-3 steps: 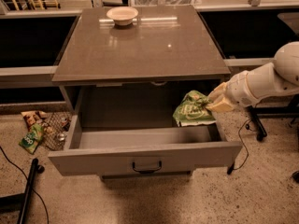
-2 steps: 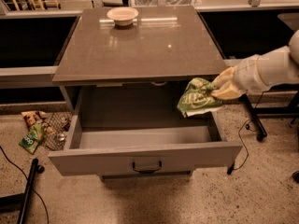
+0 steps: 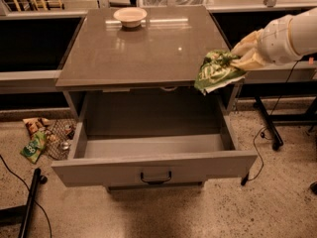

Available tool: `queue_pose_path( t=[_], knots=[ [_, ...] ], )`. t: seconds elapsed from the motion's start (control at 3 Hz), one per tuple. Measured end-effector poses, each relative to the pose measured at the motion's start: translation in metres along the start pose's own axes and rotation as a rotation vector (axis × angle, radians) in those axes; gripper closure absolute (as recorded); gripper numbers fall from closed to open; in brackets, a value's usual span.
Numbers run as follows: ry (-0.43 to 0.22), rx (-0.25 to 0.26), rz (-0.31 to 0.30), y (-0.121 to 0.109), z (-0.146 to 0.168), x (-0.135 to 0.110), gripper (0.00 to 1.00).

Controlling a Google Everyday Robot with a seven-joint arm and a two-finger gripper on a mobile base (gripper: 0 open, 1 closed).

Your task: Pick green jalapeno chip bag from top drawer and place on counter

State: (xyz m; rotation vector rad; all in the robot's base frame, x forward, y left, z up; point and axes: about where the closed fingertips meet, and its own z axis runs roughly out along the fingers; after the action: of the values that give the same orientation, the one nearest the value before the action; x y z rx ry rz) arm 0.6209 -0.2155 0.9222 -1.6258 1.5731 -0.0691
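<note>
The green chip bag is hanging clear of the drawer next to open counter, so the robot's gripper continues to carry it inward until it rests fully past the front edge.
My gripper comes in from the right and is shut on the green jalapeno chip bag. It holds the bag in the air at the right front edge of the counter, above the right side of the open top drawer. The bag hangs down to the left of the gripper, partly over the counter's edge. The drawer is pulled out and its inside shows bare grey floor. Its flat front carries a small dark bar handle.
A pale bowl stands at the back of the counter. Snack packets, among them a green-and-white one, lie on the floor left of the drawer. A dark stand leg and cable are at the right, a black bar at lower left.
The gripper has lifted the green bag up out of the drawer, from inside its right side to the level of the counter's right edge.
</note>
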Motion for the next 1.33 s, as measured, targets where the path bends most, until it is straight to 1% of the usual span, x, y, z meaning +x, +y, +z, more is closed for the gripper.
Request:
queue_pose_path(
  t=[0.33, 0.67, 1.0, 1.33],
  knots=[
    [-0.010, 0.034, -0.024, -0.029, -0.001, -0.004, 1.00],
    [-0.037, 0.039, -0.019, -0.055, 0.019, 0.000, 1.00],
    [-0.067, 0.047, 0.011, -0.078, 0.048, 0.011, 1.00],
    [-0.081, 0.061, 0.063, -0.095, 0.079, 0.028, 0.84]
  ],
)
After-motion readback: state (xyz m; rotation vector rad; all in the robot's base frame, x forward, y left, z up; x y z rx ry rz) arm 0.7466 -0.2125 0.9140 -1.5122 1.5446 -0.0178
